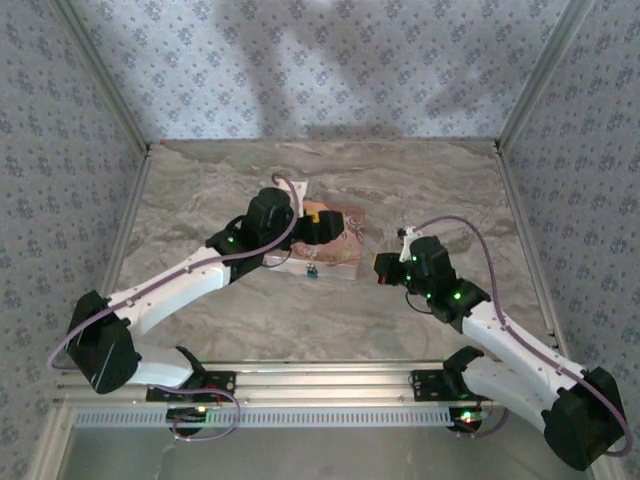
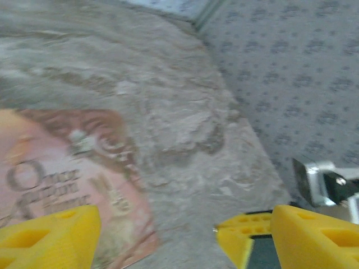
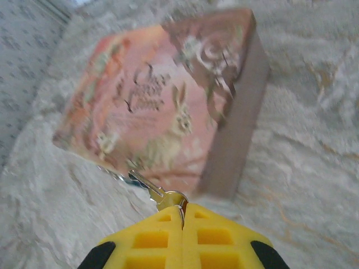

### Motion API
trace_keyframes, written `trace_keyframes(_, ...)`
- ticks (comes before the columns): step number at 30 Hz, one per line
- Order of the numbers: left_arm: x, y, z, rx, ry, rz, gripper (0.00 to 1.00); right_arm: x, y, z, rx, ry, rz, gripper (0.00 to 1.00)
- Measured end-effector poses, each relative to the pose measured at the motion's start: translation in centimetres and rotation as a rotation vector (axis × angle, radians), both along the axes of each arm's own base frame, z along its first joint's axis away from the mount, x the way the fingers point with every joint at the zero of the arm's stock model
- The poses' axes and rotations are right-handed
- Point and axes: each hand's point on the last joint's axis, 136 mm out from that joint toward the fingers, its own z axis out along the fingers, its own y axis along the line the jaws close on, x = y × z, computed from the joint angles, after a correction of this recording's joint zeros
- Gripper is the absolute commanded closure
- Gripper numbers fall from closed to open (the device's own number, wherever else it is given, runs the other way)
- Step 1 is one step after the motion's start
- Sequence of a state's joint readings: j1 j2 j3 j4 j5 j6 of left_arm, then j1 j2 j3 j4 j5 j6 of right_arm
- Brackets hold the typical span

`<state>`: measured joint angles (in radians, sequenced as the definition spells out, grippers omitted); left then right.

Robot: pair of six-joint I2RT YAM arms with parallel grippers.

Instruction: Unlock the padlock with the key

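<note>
The key's blade (image 3: 145,181) sticks out free for the robot's open left gripper (image 1: 328,222), so the right gripper should keep holding the key until the left gripper closes on that blade.
The tiny blue padlock (image 1: 313,270) lies on the table against the near edge of the flat pink box (image 1: 335,245). In the right wrist view it is a blurred bluish patch (image 3: 128,179) under the middle of the box's near edge. My right gripper (image 3: 182,212) is shut on the head of the brass key (image 3: 154,190). The key's blade points at that edge but is still well away from the padlock. My left gripper (image 2: 179,241) hangs over the box's far side (image 2: 61,174), open, its yellow fingers (image 2: 50,235) wide apart with nothing between them.
The pink box (image 3: 162,95) is thick and lies flat at the middle of the marble-patterned table (image 1: 420,190). Patterned walls with metal posts enclose the table on three sides. The right arm (image 1: 440,280) stands just right of the box.
</note>
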<state>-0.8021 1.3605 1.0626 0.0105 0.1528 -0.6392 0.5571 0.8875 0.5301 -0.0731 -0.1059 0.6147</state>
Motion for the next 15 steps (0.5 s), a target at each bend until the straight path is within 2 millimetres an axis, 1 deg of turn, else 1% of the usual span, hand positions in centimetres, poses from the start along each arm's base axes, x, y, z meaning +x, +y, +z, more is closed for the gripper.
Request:
trace_keyframes(4, -1.0, -2.5, 1.3, -0.033, -0.042, -0.077, 0.28, 0.8, 0.6, 2.6, 0.065, -0.047, -0.009, 1.0)
trace_keyframes(6, -1.3, -3.6, 1.3, -0.04, -0.047, -0.106, 0.3, 1.1, 0.9, 3.9, 0.099, -0.071, -0.01, 1.0)
trace_keyframes(8, -1.5, -4.3, 0.9, -0.037, -0.044, -0.123, 0.31, 1.3, 1.1, 4.9, 0.128, -0.087, -0.013, 1.0)
trace_keyframes(10, -1.5, -4.8, 0.5, -0.035, -0.041, -0.134, 0.35, 1.4, 1.3, 5.5, 0.154, -0.096, -0.012, 1.0)
trace_keyframes(15, -1.3, -5.5, -0.9, -0.022, -0.013, -0.145, 0.45, 1.3, 1.6, 5.8, 0.179, -0.092, -0.007, 1.0)
